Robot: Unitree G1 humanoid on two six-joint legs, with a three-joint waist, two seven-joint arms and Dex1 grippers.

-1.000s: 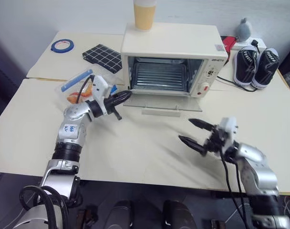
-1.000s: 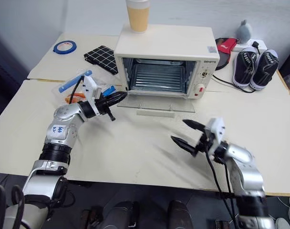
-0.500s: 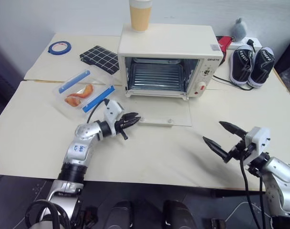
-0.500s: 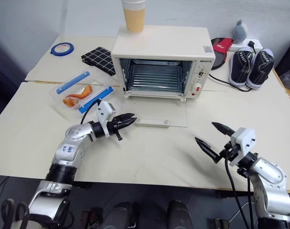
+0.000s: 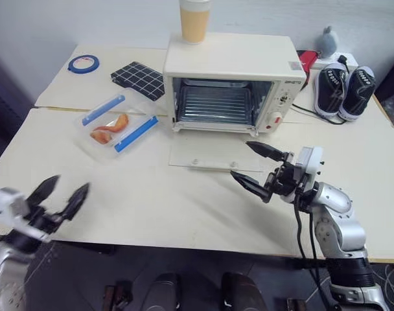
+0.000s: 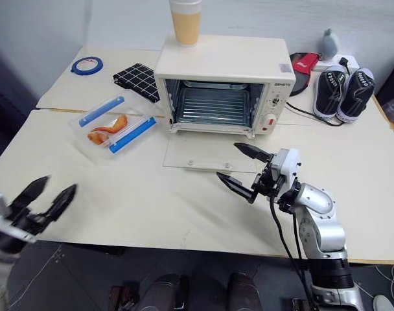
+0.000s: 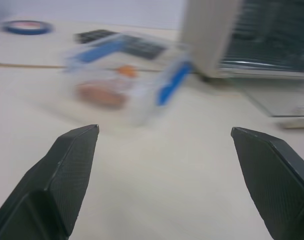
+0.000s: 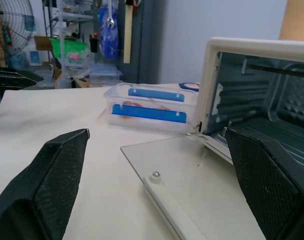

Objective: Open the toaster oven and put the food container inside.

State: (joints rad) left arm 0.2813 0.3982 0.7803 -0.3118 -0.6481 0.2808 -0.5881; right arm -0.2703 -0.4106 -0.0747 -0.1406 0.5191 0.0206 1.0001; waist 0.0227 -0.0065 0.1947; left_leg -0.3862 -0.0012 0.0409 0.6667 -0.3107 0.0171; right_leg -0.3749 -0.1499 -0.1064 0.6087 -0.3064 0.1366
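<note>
The toaster oven's opening appears wider and taller than the food container, so I expect the container to go all the way in when the robot pushes it.
The cream toaster oven stands at the back of the table, its glass door folded flat onto the tabletop and the wire rack showing inside. The clear food container, with blue clip strips and orange food, lies on the table to the oven's left. My left gripper is open and empty at the table's front left edge, well short of the container. My right gripper is open and empty, hovering just in front of the door's handle edge, right of centre.
A paper cup stands on top of the oven. A black grid cloth and a blue tape roll lie at the back left. A pair of shoes sits at the back right, beside cables.
My left gripper has pulled back from the oven door to the front left edge and opened. My right gripper has risen and shifted left toward the door.
</note>
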